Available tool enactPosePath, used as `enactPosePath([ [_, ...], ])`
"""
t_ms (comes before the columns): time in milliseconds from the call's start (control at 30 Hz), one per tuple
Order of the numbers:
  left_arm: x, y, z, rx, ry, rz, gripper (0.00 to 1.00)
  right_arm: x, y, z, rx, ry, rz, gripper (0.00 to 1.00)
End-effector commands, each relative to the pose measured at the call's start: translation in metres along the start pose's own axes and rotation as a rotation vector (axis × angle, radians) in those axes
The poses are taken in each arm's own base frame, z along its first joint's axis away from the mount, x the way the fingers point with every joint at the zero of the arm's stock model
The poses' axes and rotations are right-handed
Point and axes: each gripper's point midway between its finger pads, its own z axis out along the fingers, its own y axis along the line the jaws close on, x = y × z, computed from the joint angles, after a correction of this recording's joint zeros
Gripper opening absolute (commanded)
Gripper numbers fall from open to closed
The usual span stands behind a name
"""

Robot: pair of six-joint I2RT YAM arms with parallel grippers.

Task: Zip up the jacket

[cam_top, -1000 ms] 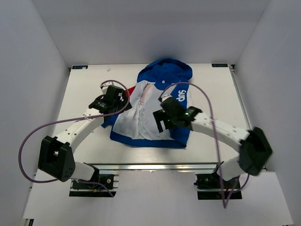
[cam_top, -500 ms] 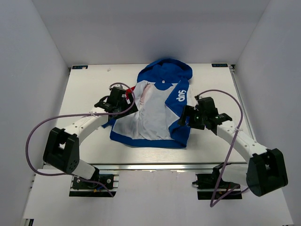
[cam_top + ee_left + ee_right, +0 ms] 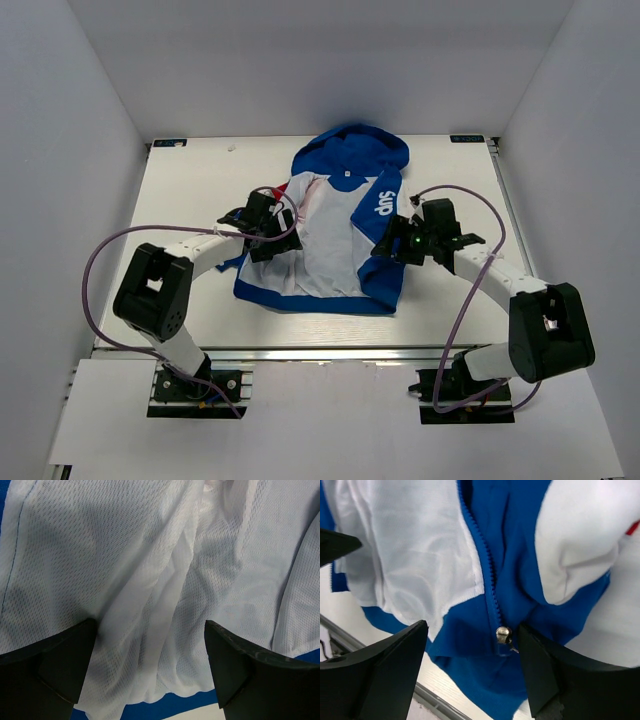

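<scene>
My left gripper is above the white lining, inside the open panel's edge. It should move back to the hem's outer corner and fold that corner toward the slider.
The jacket lies open on the table, hood away from me, with its white mesh lining up and the blue right front panel with white lettering folded over. My left gripper is open over the left side of the lining, holding nothing. My right gripper is open over the lower part of the right front panel. In the right wrist view the metal zipper slider sits at the bottom of the blue zipper teeth, between the open fingers and nearer the right one.
The white table ends in a metal rail along its near edge. White walls stand close on the left, right and back. Purple cables loop off both arms.
My left gripper has moved right, onto the jacket's lining. My right arm swung out from over the jacket to its right side, then closed in on the right front panel.
</scene>
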Motion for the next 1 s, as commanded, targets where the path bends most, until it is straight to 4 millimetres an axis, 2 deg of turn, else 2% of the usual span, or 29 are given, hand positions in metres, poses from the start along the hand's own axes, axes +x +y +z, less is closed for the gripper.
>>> enactPosePath([
  [0,-0.019,-0.015,-0.011,0.050,-0.047,0.015,0.98,-0.015,0.024,-0.003,-0.121,-0.054,-0.055,0.76],
  [33,-0.018,-0.014,-0.011,0.046,-0.044,0.015,0.98,-0.016,0.028,-0.004,-0.143,-0.059,-0.055,0.61],
  [67,-0.018,-0.014,-0.011,0.046,-0.044,0.015,0.98,-0.016,0.029,-0.004,-0.146,-0.058,-0.056,0.61],
  [100,-0.017,-0.013,-0.012,0.046,-0.044,0.014,0.98,-0.016,0.029,-0.005,-0.146,-0.058,-0.056,0.40],
  [200,-0.017,-0.012,-0.016,0.046,-0.056,0.009,0.98,-0.019,0.026,-0.009,-0.112,-0.073,-0.053,0.07],
  [233,-0.016,-0.010,-0.017,0.039,-0.057,0.006,0.98,-0.020,0.024,-0.010,-0.096,-0.076,-0.057,0.00],
  [333,-0.017,-0.009,-0.020,0.034,-0.069,0.004,0.98,-0.022,0.023,-0.014,-0.078,-0.083,-0.071,0.00],
  [433,-0.020,-0.010,-0.025,0.036,-0.079,0.004,0.98,-0.026,0.030,-0.019,-0.104,-0.089,-0.094,0.00],
  [533,-0.022,-0.011,-0.031,0.035,-0.085,0.006,0.98,-0.027,0.051,-0.023,-0.148,-0.089,-0.169,0.00],
  [567,-0.025,-0.012,-0.035,0.034,-0.094,0.004,0.98,-0.025,0.073,-0.025,-0.173,-0.078,-0.259,0.00],
  [633,-0.030,-0.006,-0.046,-0.012,-0.116,-0.007,0.98,-0.024,0.092,-0.024,-0.146,-0.081,-0.348,0.00],
  [667,-0.038,-0.007,-0.054,-0.033,-0.137,-0.027,0.98,-0.012,0.118,-0.022,-0.185,-0.045,-0.435,0.00],
  [700,-0.039,0.010,-0.062,-0.123,-0.151,-0.059,0.98,-0.005,0.130,-0.021,-0.205,-0.021,-0.469,0.00],
  [767,-0.046,0.023,-0.083,-0.195,-0.187,-0.095,0.98,0.022,0.153,-0.013,-0.262,0.069,-0.529,0.00],
  [833,-0.054,0.046,-0.098,-0.253,-0.221,-0.150,0.98,0.055,0.148,0.002,-0.230,0.172,-0.591,0.00],
  [867,-0.056,0.045,-0.101,-0.247,-0.229,-0.152,0.98,0.062,0.145,0.009,-0.214,0.192,-0.600,0.00],
  [900,-0.054,0.057,-0.100,-0.272,-0.220,-0.175,0.98,0.073,0.137,0.013,-0.186,0.237,-0.631,0.00],
  [933,-0.053,0.063,-0.101,-0.280,-0.218,-0.187,0.98,0.078,0.130,0.017,-0.152,0.263,-0.648,0.00],
  [967,-0.052,0.067,-0.101,-0.286,-0.214,-0.199,0.98,0.093,0.126,0.023,-0.135,0.314,-0.682,0.00],
])
